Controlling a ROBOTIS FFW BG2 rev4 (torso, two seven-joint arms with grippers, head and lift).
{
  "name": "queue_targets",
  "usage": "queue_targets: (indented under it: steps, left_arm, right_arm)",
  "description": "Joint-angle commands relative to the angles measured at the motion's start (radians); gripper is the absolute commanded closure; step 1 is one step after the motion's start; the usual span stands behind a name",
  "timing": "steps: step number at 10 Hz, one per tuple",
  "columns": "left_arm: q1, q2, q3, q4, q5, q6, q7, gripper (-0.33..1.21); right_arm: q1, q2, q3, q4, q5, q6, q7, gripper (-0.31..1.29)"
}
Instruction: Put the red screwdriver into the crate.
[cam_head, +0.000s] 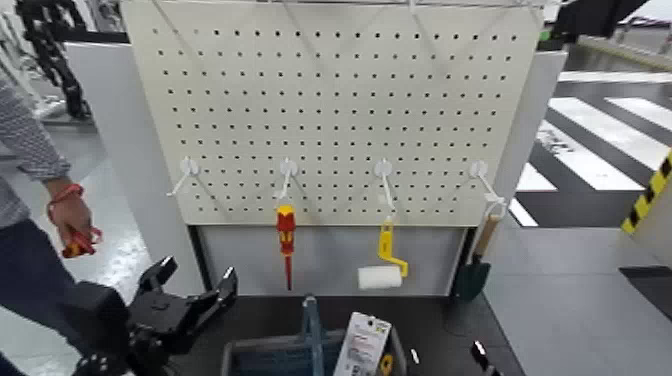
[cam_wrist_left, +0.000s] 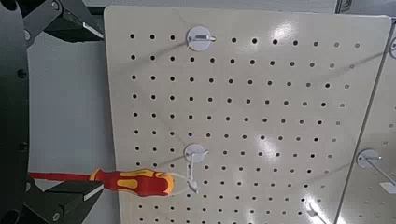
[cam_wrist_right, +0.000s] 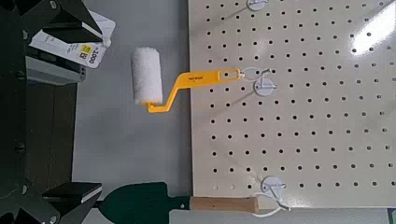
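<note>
The red screwdriver (cam_head: 287, 232) will take its loop with it when the robot lifts it off, as a white loop (cam_wrist_left: 182, 177) connects the end of the screwdriver's handle to the hook.
The red screwdriver (cam_head: 286, 238) hangs shaft-down from the second hook of the pegboard, its yellow-topped handle uppermost; the left wrist view shows it too (cam_wrist_left: 126, 180). My left gripper (cam_head: 194, 280) is open at the lower left, below and left of the screwdriver and well short of it. In its own view its fingers (cam_wrist_left: 67, 21) spread wide with nothing between them (cam_wrist_left: 93, 112). The grey-blue crate (cam_head: 238, 352) with its blue central handle sits at the bottom edge, under the screwdriver. My right gripper (cam_wrist_right: 89, 103) is open and empty, facing the roller.
A yellow-handled white paint roller (cam_head: 384, 266) and a green trowel (cam_head: 472, 268) hang on other hooks. A packaged item (cam_head: 364, 345) lies in the crate. At the left a person's hand (cam_head: 72, 218) holds a red-and-yellow tool (cam_head: 78, 243).
</note>
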Motion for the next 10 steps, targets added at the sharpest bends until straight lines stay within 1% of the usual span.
queue_targets:
  steps: [1, 3, 5, 8, 9, 10]
  left_arm:
    - [-0.004, 0.003, -0.003, -0.001, 0.007, 0.003, -0.002, 0.17]
    - [-0.011, 0.003, -0.007, 0.003, 0.014, 0.017, -0.009, 0.17]
    - [-0.038, 0.018, -0.021, 0.006, 0.039, 0.064, -0.037, 0.17]
    - [-0.119, 0.058, -0.043, 0.018, 0.077, 0.152, -0.104, 0.17]
    - [-0.159, 0.077, -0.058, 0.036, 0.094, 0.184, -0.14, 0.17]
    - [-0.192, 0.089, -0.076, 0.059, 0.113, 0.202, -0.164, 0.17]
  right_arm:
    - [0.0, 0.002, 0.0, 0.001, 0.0, 0.0, 0.0, 0.17]
    - [0.0, 0.0, 0.0, 0.001, 0.0, 0.0, 0.0, 0.17]
    - [0.0, 0.002, 0.0, -0.001, 0.0, 0.0, 0.0, 0.17]
    - [0.002, 0.003, 0.0, 0.001, 0.0, 0.0, 0.0, 0.17]
    - [0.002, 0.003, 0.001, 0.001, 0.0, 0.002, 0.0, 0.17]
    - [0.0, 0.003, 0.003, 0.001, 0.0, 0.002, 0.0, 0.17]
